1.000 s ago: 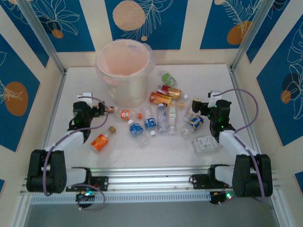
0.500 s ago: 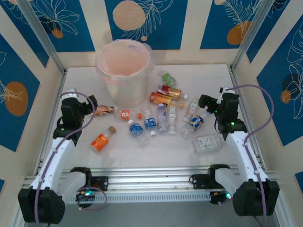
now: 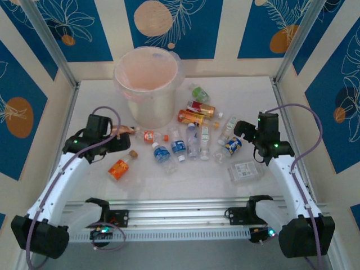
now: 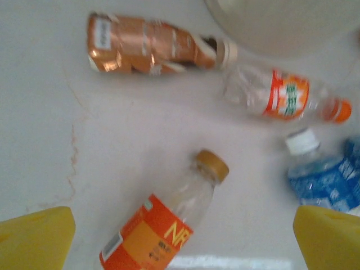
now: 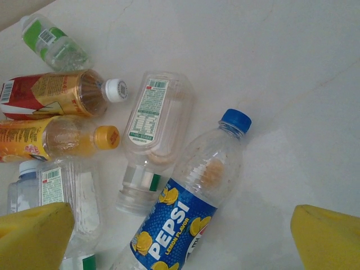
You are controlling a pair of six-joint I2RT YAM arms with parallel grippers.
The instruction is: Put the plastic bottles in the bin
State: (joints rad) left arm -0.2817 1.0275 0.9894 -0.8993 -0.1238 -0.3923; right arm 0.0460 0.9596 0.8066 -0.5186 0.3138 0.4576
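The orange-labelled bottle [image 3: 121,166] should turn out to be empty when I carry it to the bin, because the clear neck [image 4: 191,191] below its gold cap looks see-through.
Several plastic bottles [image 3: 191,138] lie scattered mid-table, in front and to the right of the bin [image 3: 147,84]. My left gripper [image 3: 116,146] hovers open just above an orange-labelled bottle [image 3: 120,167]. In the left wrist view that bottle [image 4: 163,225] lies between the yellow fingertips [image 4: 35,239], untouched, with my left gripper [image 4: 183,242] wide open above it. My right gripper [image 3: 241,130] is open above a blue-labelled Pepsi bottle [image 3: 231,145]. In the right wrist view that Pepsi bottle [image 5: 188,205] lies on the table between my right gripper's [image 5: 181,236] spread fingers.
A crushed brown bottle [image 4: 146,45], a clear orange-banded one [image 4: 281,95] and a blue-labelled one [image 4: 326,180] lie near the bin's base [image 4: 281,22]. Green [image 5: 53,45], red-gold [image 5: 50,93] and orange [image 5: 56,138] bottles lie left of the Pepsi. A clear rectangular plastic container [image 3: 245,170] lies front right.
My left arm swung out to the left, then came back in over the orange-labelled bottle. My right arm pulled back, then shifted left toward the Pepsi bottle. Both grippers stayed open; no bottle moved.
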